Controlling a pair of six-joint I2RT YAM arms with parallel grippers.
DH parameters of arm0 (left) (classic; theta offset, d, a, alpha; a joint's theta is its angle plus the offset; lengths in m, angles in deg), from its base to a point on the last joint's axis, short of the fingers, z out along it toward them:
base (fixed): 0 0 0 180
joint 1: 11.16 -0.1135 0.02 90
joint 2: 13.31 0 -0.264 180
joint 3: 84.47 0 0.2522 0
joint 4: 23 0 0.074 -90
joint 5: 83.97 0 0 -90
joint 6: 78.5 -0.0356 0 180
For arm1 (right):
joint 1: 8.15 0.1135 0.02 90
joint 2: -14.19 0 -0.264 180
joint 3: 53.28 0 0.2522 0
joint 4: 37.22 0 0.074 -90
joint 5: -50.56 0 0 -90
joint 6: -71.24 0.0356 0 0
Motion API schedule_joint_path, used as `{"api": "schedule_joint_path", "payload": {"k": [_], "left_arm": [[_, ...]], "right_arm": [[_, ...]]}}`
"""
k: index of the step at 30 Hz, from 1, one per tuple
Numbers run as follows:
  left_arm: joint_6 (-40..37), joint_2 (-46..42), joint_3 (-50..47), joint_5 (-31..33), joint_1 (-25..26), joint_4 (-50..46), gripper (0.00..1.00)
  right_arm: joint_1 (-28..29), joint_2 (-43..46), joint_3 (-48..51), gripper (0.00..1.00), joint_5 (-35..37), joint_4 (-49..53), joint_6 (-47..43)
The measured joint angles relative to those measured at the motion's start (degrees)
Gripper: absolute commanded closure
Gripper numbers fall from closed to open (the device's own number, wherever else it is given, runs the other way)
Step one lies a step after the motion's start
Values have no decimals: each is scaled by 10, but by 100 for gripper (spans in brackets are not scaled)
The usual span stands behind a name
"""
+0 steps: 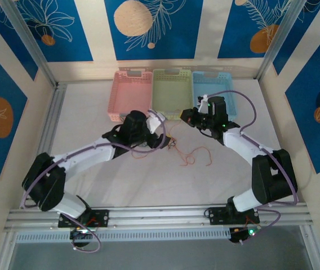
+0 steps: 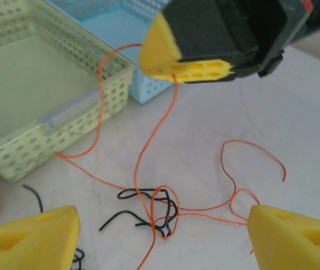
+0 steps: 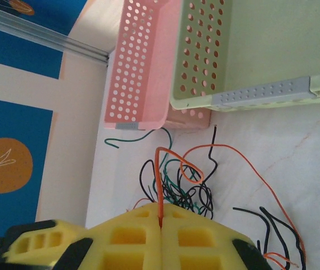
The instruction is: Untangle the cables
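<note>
The orange cable trailing (image 2: 147, 254) below will slide out and leave the black cable behind when I pull it, because the knot's loops (image 2: 163, 211) are open.
An orange cable (image 2: 149, 143) rises from the table into my right gripper (image 2: 178, 72), which is shut partway along it (image 3: 160, 185). Lower down, that cable is knotted with a black cable (image 2: 165, 216) on the white table. My left gripper (image 2: 163, 216) hangs just above this knot, open, with a yellow finger (image 2: 33, 239) on each side and nothing held. Under the left arm lies a clump of black and dark green cables (image 3: 191, 194). From above, loose orange loops (image 1: 196, 156) lie between the two grippers (image 1: 165, 138) (image 1: 191, 117).
Three baskets stand in a row at the back: pink (image 1: 127, 95), green (image 1: 171, 90) and blue (image 1: 227, 84). The orange cable hangs in front of the green basket (image 2: 106, 73). A dark green cable end (image 3: 132, 138) lies by the pink basket (image 3: 143, 67).
</note>
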Motion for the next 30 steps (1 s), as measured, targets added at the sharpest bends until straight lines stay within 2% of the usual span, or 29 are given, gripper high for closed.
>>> {"api": "schedule_joint_path", "payload": {"k": [6, 12, 15, 17, 19, 22, 23, 30], "left_arm": [[-57, 90, 56, 33, 13, -104, 21], [-81, 146, 61, 66, 23, -145, 23], [-86, 156, 71, 68, 23, -152, 28], [-88, 162, 83, 69, 23, -152, 35], [-91, 165, 85, 73, 23, -149, 49], [-89, 166, 85, 79, 23, -143, 89], [-87, 166, 83, 81, 23, -139, 98], [-85, 155, 45, 99, 23, -96, 100]], "right_arm": [[-2, 10, 0, 100, 0, -2, 0], [-5, 10, 2, 100, 0, -1, 0], [-5, 10, 3, 100, 0, 0, 0], [-5, 10, 3, 100, 0, 1, 0], [-5, 10, 3, 100, 0, 1, 0], [-6, 10, 3, 100, 0, 1, 0], [-6, 10, 3, 100, 0, 1, 0], [-6, 11, 3, 100, 1, 2, 0]]}}
